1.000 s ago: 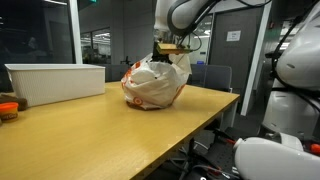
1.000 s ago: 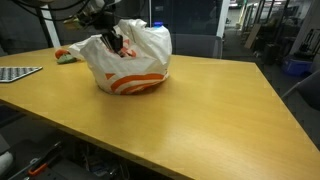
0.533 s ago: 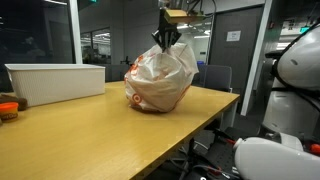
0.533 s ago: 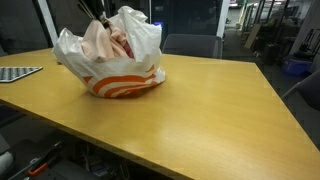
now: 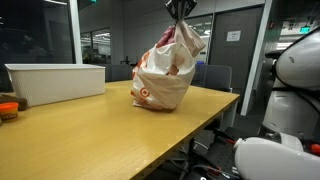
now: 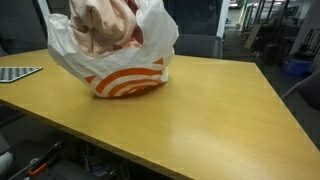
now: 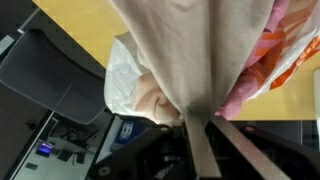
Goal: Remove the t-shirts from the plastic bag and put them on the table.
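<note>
The beige t-shirt's lower part [image 6: 106,42] is still inside the stretched plastic bag, so next my gripper goes up higher, turns and pulls it over the bag's side toward the grey tray [image 6: 18,73].
A white plastic bag with orange stripes [image 5: 165,75] stands on the wooden table [image 5: 80,130], stretched up tall; it also shows in the other exterior view [image 6: 125,75]. My gripper [image 5: 180,10] is above the bag at the top edge of that exterior view. In the wrist view my gripper [image 7: 205,117] is shut on a beige t-shirt [image 7: 190,50] that hangs from it, partly out of the bag mouth. The same beige t-shirt [image 6: 100,25] bulges from the bag top. A pink t-shirt [image 7: 255,80] lies beside it inside the bag [image 7: 125,75].
A white bin [image 5: 55,82] stands at the far left of the table. A small orange object [image 5: 8,108] lies at the left edge. An office chair [image 5: 215,75] stands behind the table. A white robot body [image 5: 295,70] is at the right. A grey tray [image 6: 15,72] lies far left.
My gripper has risen from the bag mouth to well above it, pulling the beige t-shirt up. The bag has been drawn up with it and stands taller.
</note>
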You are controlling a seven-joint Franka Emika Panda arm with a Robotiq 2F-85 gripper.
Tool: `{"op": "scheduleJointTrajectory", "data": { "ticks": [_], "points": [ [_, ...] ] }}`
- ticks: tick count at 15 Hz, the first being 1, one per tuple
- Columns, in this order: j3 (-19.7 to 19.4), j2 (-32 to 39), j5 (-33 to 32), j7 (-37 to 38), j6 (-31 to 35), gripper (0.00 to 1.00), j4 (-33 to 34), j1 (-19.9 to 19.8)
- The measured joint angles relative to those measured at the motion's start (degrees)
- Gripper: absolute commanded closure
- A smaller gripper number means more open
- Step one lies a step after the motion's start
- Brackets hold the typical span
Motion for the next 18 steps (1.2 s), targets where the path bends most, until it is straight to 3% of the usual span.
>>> {"op": "scheduleJointTrajectory", "data": {
  "ticks": [5,10,13,18],
  "points": [
    [0.0,-4.9,-3.5,3.8,0.8,0.98,3.4,-3.1],
    [0.0,-6.6,-6.1,8.4,5.8,0.98,4.2,-6.3],
    [-1.1,-3.7,-0.5,5.8,4.5,0.97,3.6,-5.5],
    [-6.5,1.7,11.4,-2.1,4.5,0.97,3.6,-0.9]
  ]
}}
